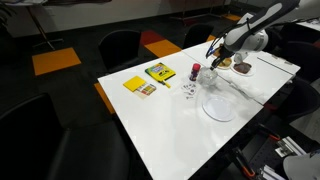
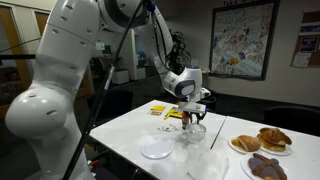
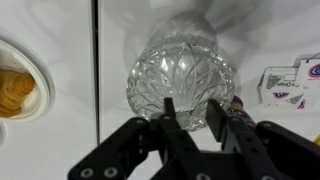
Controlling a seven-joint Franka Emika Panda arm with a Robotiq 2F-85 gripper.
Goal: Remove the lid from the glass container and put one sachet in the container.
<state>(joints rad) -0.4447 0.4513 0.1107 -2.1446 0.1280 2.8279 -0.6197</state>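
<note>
The glass lid [image 3: 180, 78] is off-centre under the narrow gap between my gripper's fingers, so next I open them wide, line up with the lid's knob and close there before I lift.
The glass container [image 3: 180, 68] is a small cut-glass jar standing on the white table. It also shows in both exterior views [image 1: 207, 79] [image 2: 193, 131]. I cannot tell the lid apart from the jar's patterned top. My gripper [image 3: 192, 106] hangs just above the jar's near rim, and it shows in both exterior views [image 1: 213, 62] [image 2: 190, 108]. Its fingers stand a narrow gap apart with nothing seen between them. Sachets [image 3: 288, 84] lie beside the jar, and a small bottle with a purple label stands by a finger.
A large pale plate [image 1: 218, 106] [image 2: 156, 148] lies next to the jar. Plates of pastries [image 2: 264, 140] [image 1: 243, 67] stand near it, and one [image 3: 14, 90] shows in the wrist view. A small red cylinder [image 1: 196, 71] and yellow packs [image 1: 158, 72] lie further along the table.
</note>
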